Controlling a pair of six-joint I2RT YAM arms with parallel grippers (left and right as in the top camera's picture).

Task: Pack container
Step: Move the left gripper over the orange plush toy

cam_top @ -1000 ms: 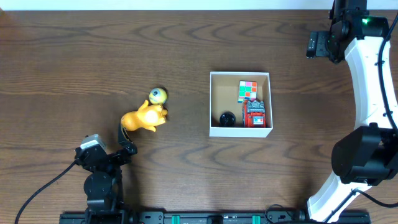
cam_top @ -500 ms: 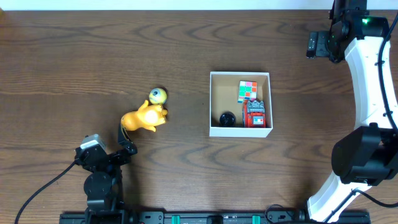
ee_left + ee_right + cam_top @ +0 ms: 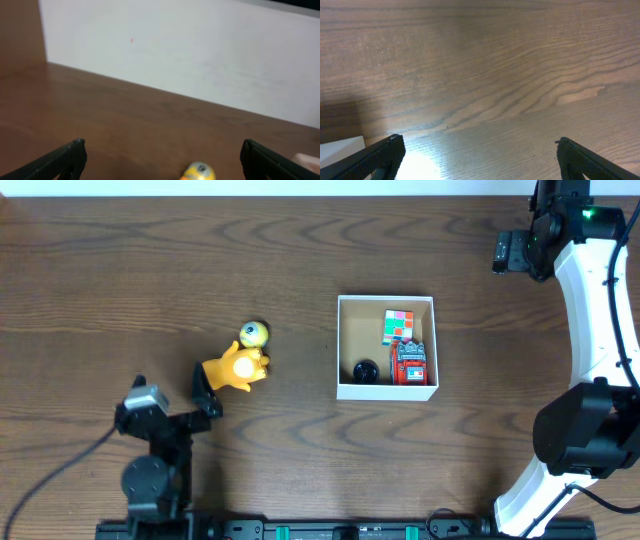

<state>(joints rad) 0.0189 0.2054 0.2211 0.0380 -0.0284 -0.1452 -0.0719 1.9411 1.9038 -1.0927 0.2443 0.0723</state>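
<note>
Next, my left gripper goes up and tips its fingers down over the orange-yellow soft toy (image 3: pixel 238 368) before it closes, because it now points level at the pale wall (image 3: pixel 175 60).
The container (image 3: pixel 386 392), a white-walled box with a brown inside, stands right of the table's middle. It holds a colour cube (image 3: pixel 398 326), a red toy (image 3: pixel 408 364) and a small black round thing (image 3: pixel 365 369). An orange-yellow soft toy (image 3: pixel 238 368) lies to its left on the table, with a yellow one-eyed ball (image 3: pixel 254 334) at its far side. My left gripper (image 3: pixel 172 390) is open just near of the toy, one finger (image 3: pixel 207 395) by its near end. In the left wrist view the ball (image 3: pixel 198 171) peeks up between the open gripper (image 3: pixel 162 160). My right gripper (image 3: pixel 480 157) is open over bare wood.
The right arm (image 3: pixel 600 310) stands along the right edge, its wrist (image 3: pixel 518 250) at the far right corner. A white corner of the container (image 3: pixel 340 147) shows at the lower left of the right wrist view. A pale wall (image 3: pixel 200 55) rises behind the table.
My left arm has shifted a little left and towards the toy, one finger now at the toy's near end. The right arm and the things in the container have not moved.
</note>
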